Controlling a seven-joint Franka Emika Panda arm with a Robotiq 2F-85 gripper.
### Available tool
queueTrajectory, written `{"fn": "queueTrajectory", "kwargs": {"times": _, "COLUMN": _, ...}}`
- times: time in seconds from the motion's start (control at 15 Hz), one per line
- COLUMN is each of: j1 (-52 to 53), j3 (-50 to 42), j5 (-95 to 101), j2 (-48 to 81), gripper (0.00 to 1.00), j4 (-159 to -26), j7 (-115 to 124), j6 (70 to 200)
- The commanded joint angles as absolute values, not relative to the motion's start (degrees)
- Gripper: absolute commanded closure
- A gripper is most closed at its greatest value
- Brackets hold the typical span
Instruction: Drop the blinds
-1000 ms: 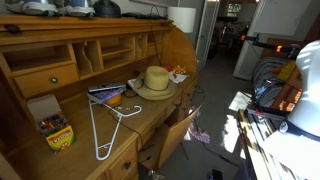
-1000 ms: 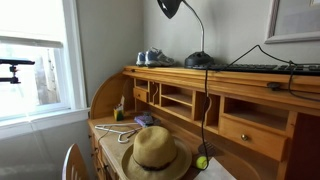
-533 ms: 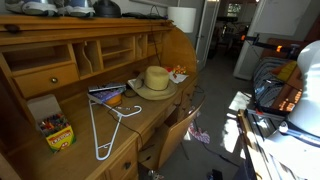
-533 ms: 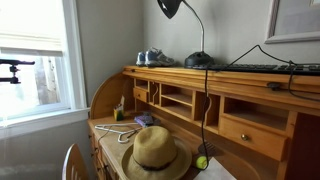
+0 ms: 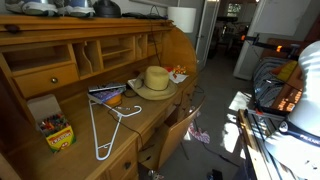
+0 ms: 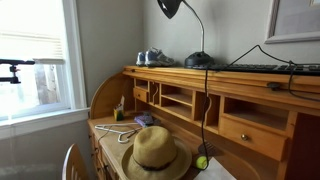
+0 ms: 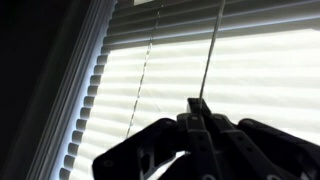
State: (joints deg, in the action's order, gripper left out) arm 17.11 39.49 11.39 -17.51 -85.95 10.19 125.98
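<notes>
The pull cord (image 7: 212,50) goes in a straight line from the robot's gripper and the window under the blinds is clear, so the robot should now move the cord gently up until the blinds get close to the windowsill (image 6: 40,123).
The white slatted blinds (image 7: 250,70) fill the wrist view, backlit by the window. My gripper (image 7: 200,108) is shut on the thin pull cord (image 7: 212,50), which runs straight up from between the fingertips. A second thin cord (image 7: 143,80) hangs to the left. In an exterior view the blinds (image 6: 30,35) cover the upper part of the window (image 6: 35,90) at the left, with their bottom edge about halfway down. The gripper does not show in either exterior view.
A wooden roll-top desk (image 6: 250,125) stands by the window. It holds a straw hat (image 6: 155,150), a white clothes hanger (image 5: 105,125) and a crayon box (image 5: 55,130). A black lamp (image 6: 172,8) stands over it. A chair (image 5: 175,135) sits at the desk. A dark bracket (image 6: 14,68) crosses the window.
The bottom edge of the blinds has come down the window over the last second. The gripper stays shut on the cord.
</notes>
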Motion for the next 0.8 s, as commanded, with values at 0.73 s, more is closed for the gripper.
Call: {"fn": "queueTrajectory", "kwargs": {"times": 0.73, "j1": 16.4, "j3": 47.8, "j5": 26.8, "j2": -4.5, "gripper": 1.0, "j4": -66.3, "j7": 6.3, "j6": 120.8}}
